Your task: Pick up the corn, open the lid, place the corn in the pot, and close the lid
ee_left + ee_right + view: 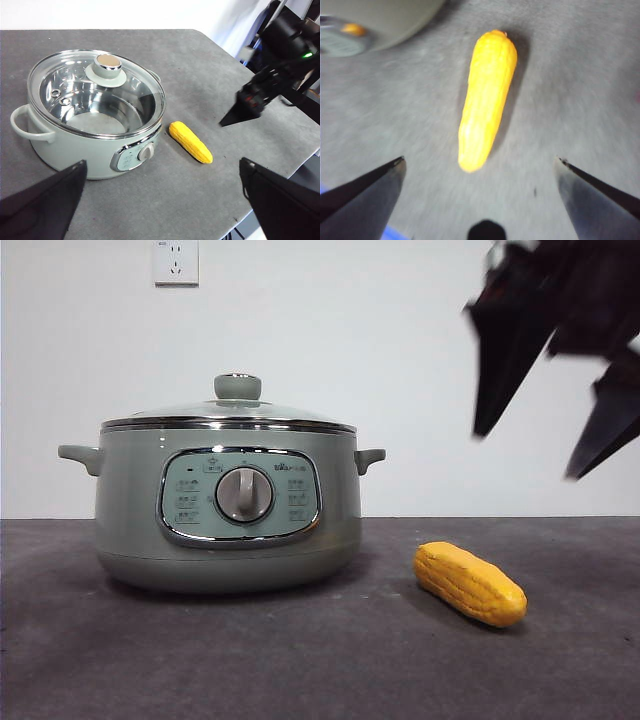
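Observation:
The shiny rim (228, 424) sits evenly on the pot under a central knob, so I expect the lid (178, 413) to come off in one piece when I raise the knob.
The corn (470, 583) lies on the grey table to the right of the pot (225, 505), apart from it. The lid (232, 416) rests shut on the pot, with its green knob (238, 387) on top. My right gripper (526, 456) hangs open high above the corn, touching nothing. In the right wrist view the corn (487, 97) lies lengthwise between the spread jaws of the right gripper (480, 160). My left gripper (162, 165) is open and empty, held back from the pot (75, 145), and its view shows the lid (95, 92) and the corn (190, 142).
The right arm (280, 55) reaches in over the table's far corner in the left wrist view. The table edge (280, 175) runs well beyond the corn. A white wall with a socket (176, 262) stands behind the table.

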`<move>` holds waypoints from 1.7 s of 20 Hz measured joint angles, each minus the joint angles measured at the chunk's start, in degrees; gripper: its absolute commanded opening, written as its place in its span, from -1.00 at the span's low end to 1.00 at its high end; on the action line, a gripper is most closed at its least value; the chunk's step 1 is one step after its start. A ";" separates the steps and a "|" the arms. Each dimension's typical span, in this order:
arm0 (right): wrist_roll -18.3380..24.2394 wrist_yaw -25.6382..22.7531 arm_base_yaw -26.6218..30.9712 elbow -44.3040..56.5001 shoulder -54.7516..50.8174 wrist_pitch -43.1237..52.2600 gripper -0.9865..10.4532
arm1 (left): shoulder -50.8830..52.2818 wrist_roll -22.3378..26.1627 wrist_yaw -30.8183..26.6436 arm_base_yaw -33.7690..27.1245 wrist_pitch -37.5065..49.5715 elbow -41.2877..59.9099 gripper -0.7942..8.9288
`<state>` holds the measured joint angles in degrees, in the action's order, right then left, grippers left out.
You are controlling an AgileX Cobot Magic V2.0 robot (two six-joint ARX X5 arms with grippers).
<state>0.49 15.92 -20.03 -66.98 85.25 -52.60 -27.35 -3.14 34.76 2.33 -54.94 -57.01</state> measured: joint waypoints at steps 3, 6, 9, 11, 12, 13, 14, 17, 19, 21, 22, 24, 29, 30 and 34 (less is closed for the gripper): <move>-2.08 -3.32 -3.43 0.00 5.01 4.74 0.05 | -0.63 0.00 0.00 0.00 0.00 0.00 0.58; -3.76 -7.45 -6.08 -0.02 9.31 8.07 0.05 | -1.44 -0.04 0.00 0.00 -0.02 0.00 0.58; -4.63 -8.94 -7.21 -0.04 13.16 10.69 0.03 | -1.79 -0.09 0.00 0.00 -0.02 0.00 0.58; -5.57 -9.09 -7.32 -0.07 15.37 12.20 -0.20 | -1.81 -0.09 0.00 0.00 -0.04 0.00 0.58; -5.77 -9.09 -7.32 -0.07 16.17 12.41 -0.30 | -1.86 -0.09 0.00 0.00 -0.04 0.00 0.58; -5.88 -9.09 -7.32 -0.07 16.83 12.37 -0.42 | -1.88 -0.09 0.00 0.11 -0.04 0.00 0.58; -5.88 -9.09 -7.32 -0.07 17.16 12.35 -0.57 | -1.99 -0.09 0.00 0.20 -0.04 0.00 0.58; -5.86 -9.09 -7.32 -0.07 17.22 12.72 -0.85 | -2.38 -0.09 0.00 0.28 -0.04 0.00 0.58; -5.49 -9.09 -7.32 -0.07 17.22 12.74 -0.85 | -2.62 -0.09 0.00 0.28 -0.04 0.00 0.58; -4.63 -9.11 -7.32 -0.07 16.98 11.91 -0.85 | -2.75 -0.09 0.00 0.28 0.02 0.00 0.58; -4.28 -9.11 -7.32 -0.07 16.50 11.17 -0.85 | -2.84 -0.09 0.00 0.28 0.17 0.00 0.58; -3.89 -9.14 -7.32 -0.07 13.11 9.46 -0.85 | -3.48 -0.09 0.00 0.28 1.53 0.00 0.57; -3.48 -9.16 -7.32 -0.07 -5.84 5.14 -0.85 | -10.19 0.17 0.00 0.35 9.05 -0.02 0.57; -3.45 -9.16 -7.32 -0.07 -9.90 4.33 -0.85 | -12.35 0.15 0.00 0.55 11.41 -0.02 0.57; -3.48 -9.16 -7.32 -0.09 -25.16 1.73 -0.85 | -23.28 0.15 -0.28 3.87 22.88 -0.02 0.57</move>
<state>-2.98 6.76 -27.35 -67.07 60.10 -50.87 -50.63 -2.98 34.48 6.20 -32.05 -57.04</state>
